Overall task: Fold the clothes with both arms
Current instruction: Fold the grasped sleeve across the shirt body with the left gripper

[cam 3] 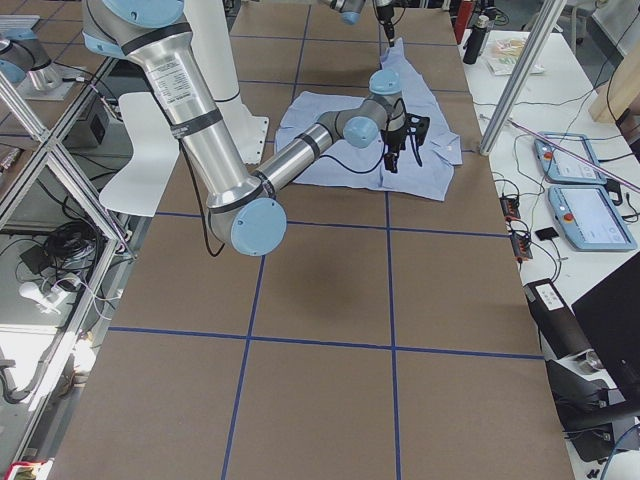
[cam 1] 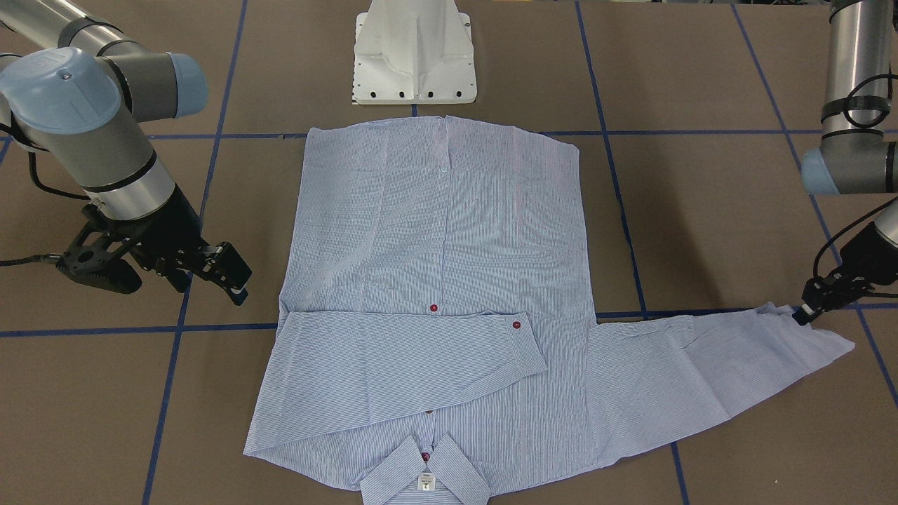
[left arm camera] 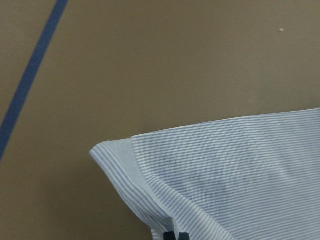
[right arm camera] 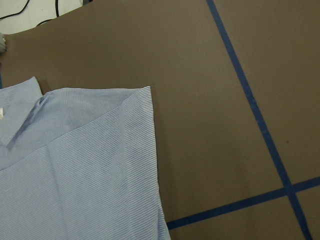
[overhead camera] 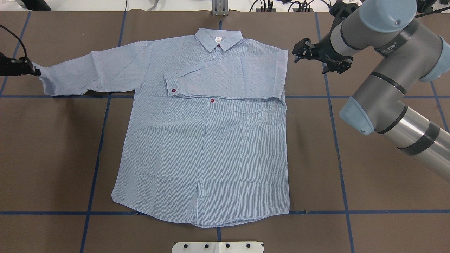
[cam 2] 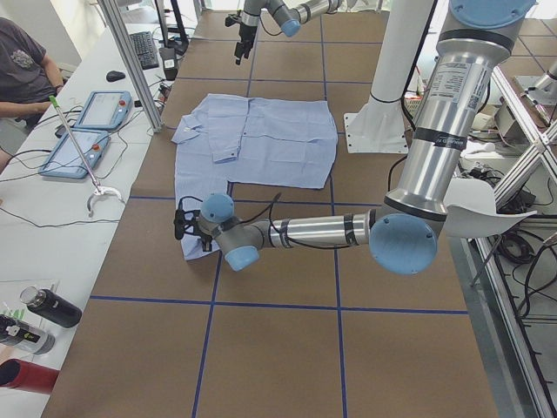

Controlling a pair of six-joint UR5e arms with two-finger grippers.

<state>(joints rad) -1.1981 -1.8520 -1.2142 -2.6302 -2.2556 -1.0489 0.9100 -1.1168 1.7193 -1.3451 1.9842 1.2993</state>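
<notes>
My left gripper has the outstretched sleeve's cuff, and the folded sleeve lies flat. I keep bringing the cuff across until it rests over the folded sleeve.
The light blue striped shirt lies flat and front up on the brown table, collar on the side away from the robot. One sleeve is folded across the chest. The other sleeve stretches out sideways. My left gripper is shut on that sleeve's cuff a little above the table; it also shows in the front view. My right gripper is open and empty, hovering just beside the shirt's folded shoulder; in the front view it is left of the shirt.
The white pedestal base stands at the shirt's hem side. Blue tape lines grid the table. In the left side view an operator sits by tablets and bottles on a side bench.
</notes>
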